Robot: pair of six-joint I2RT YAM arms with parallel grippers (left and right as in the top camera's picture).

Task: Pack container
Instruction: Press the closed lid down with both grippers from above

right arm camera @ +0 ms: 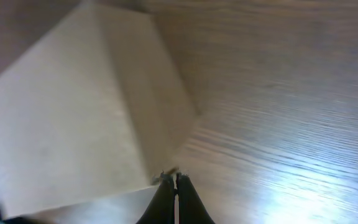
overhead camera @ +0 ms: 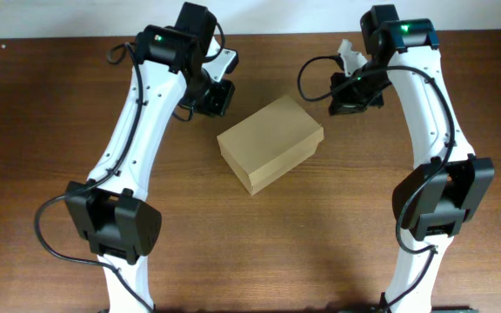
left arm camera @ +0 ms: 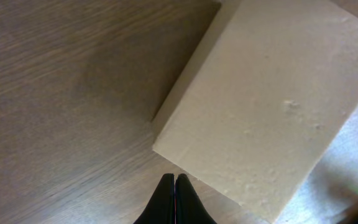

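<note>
The closed box [overhead camera: 269,139] is lying crooked to my arms. My right gripper should push in against the end [overhead camera: 310,119] next to it and turn the box straighter before it presses the lid.
The container [overhead camera: 270,142] is a plain tan cardboard box with its lid closed, lying at an angle in the middle of the table. It also shows in the left wrist view [left arm camera: 266,106] and the right wrist view [right arm camera: 73,118]. My left gripper [left arm camera: 174,180] is shut and empty, just off the box's near corner; in the overhead view [overhead camera: 214,97] it sits to the box's upper left. My right gripper [right arm camera: 173,177] is shut and empty beside the box's corner; overhead [overhead camera: 350,96] it sits to the box's upper right.
The wooden table [overhead camera: 59,130] stretches around the box. Both arm bases stand at the front edge, left [overhead camera: 116,226] and right [overhead camera: 437,200]. Cables hang from each wrist.
</note>
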